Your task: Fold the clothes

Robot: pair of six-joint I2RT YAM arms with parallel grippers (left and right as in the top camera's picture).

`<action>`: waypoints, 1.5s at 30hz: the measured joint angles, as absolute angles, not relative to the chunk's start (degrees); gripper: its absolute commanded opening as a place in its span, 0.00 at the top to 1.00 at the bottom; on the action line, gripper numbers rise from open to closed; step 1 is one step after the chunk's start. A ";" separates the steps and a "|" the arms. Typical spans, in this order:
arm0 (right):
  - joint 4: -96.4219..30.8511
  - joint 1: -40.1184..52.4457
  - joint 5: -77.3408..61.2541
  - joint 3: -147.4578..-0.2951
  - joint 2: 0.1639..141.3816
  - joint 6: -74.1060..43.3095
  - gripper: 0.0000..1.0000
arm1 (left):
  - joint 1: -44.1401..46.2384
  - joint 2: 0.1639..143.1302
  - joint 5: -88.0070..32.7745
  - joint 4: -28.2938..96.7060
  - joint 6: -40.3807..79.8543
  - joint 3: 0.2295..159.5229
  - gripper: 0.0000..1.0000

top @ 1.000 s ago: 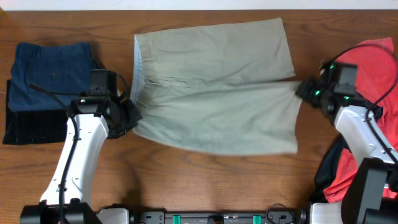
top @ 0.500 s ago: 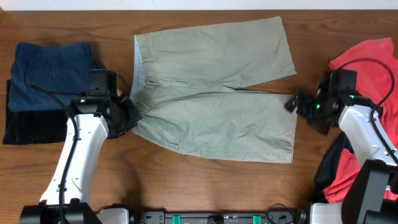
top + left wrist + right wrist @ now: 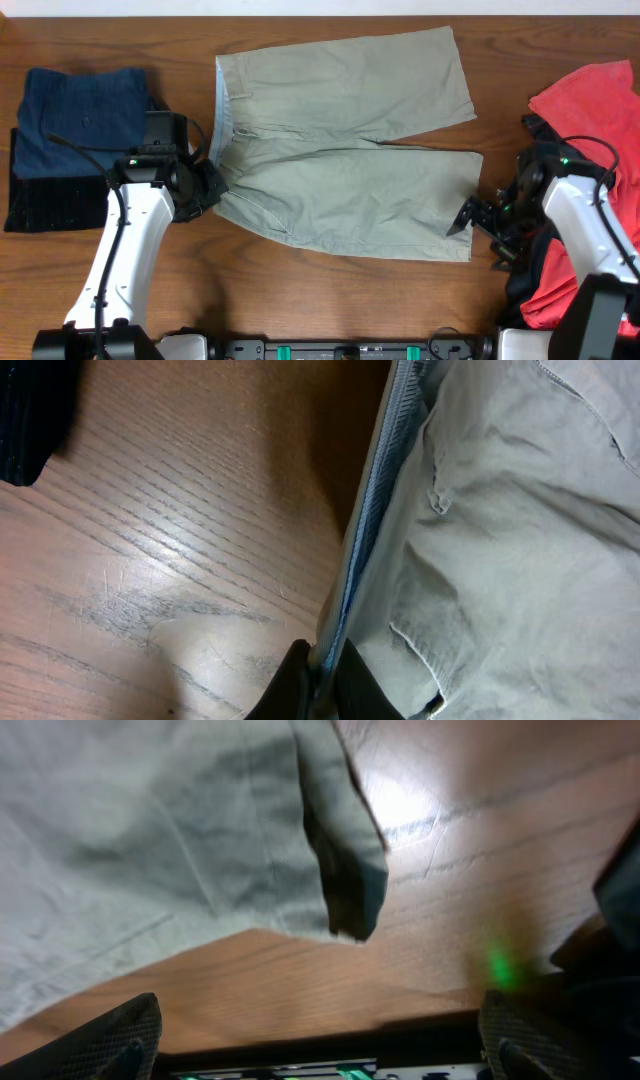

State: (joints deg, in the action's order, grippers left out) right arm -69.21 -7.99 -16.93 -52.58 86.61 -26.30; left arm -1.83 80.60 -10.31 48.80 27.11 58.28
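The near leg's hem corner lies free in front of the right gripper's open fingers, so the robot should keep moving in until the fingers are on both sides of the hem, then close them.
Pale khaki-green shorts lie spread on the wooden table, waistband to the left and both legs pointing right. My left gripper is shut on the waistband's lower corner. In the left wrist view the black fingers pinch the blue-lined waistband edge of the shorts. My right gripper stands open just off the right hem of the near leg, holding nothing. In the right wrist view its wide-apart fingertips frame bare wood, with the shorts' hem corner ahead of them.
A folded navy garment sits on a black one at the far left. A red garment and a dark one are piled at the right, under my right arm. The table's front edge runs close behind the right gripper.
The right gripper opened, let go of the shorts' leg hem, and moved toward the front edge. The near leg now lies flat. The left arm has not moved.
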 measured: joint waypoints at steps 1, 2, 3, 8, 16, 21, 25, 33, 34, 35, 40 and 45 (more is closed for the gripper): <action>-68.40 -7.18 -16.82 -51.48 85.76 -26.63 0.01 | -1.83 80.60 -10.31 48.82 27.11 58.28 0.94; -67.75 -6.68 -16.73 -50.54 85.21 -26.92 0.01 | -1.83 80.60 -10.31 48.80 27.11 58.28 0.93; -66.70 -5.96 -16.67 -49.36 84.75 -27.49 0.01 | -1.83 80.60 -10.28 48.82 27.11 58.28 0.94; -61.65 -4.01 -16.38 -43.35 84.33 -31.22 0.02 | -1.83 80.60 -10.31 48.80 27.11 58.28 0.94; -49.58 -3.44 -16.08 -39.20 84.36 -34.87 0.20 | -1.83 80.60 -10.28 48.93 27.11 58.28 0.94; -45.45 -3.46 -16.05 -39.20 84.33 -35.77 0.58 | -1.83 80.60 -10.31 49.06 27.11 58.28 0.94; -45.32 -3.46 -15.99 -39.18 84.33 -36.25 0.99 | -1.83 80.60 -10.31 49.12 27.11 58.28 0.94; -45.91 -3.51 -16.03 -39.16 84.33 -35.97 0.99 | -1.83 80.60 -10.35 50.81 26.68 58.28 0.94; -46.39 -3.51 -16.01 -39.20 84.31 -35.53 0.99 | -1.83 80.60 -10.41 51.20 26.24 58.28 0.94; -46.96 -3.53 -16.03 -39.29 84.25 -35.27 0.99 | -1.83 80.60 -10.52 51.48 25.76 58.28 0.94; -53.93 -6.59 -16.05 -43.35 82.08 -32.01 0.99 | -1.83 79.50 -11.64 56.82 23.24 58.33 0.94; -62.54 -11.00 -16.05 -53.84 76.51 -27.24 0.99 | -1.83 73.89 -12.86 63.79 20.84 60.55 0.94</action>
State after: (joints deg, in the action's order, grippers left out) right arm -62.54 -11.00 -16.05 -53.84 76.51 -27.24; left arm -1.83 73.89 -12.86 63.79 20.84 60.55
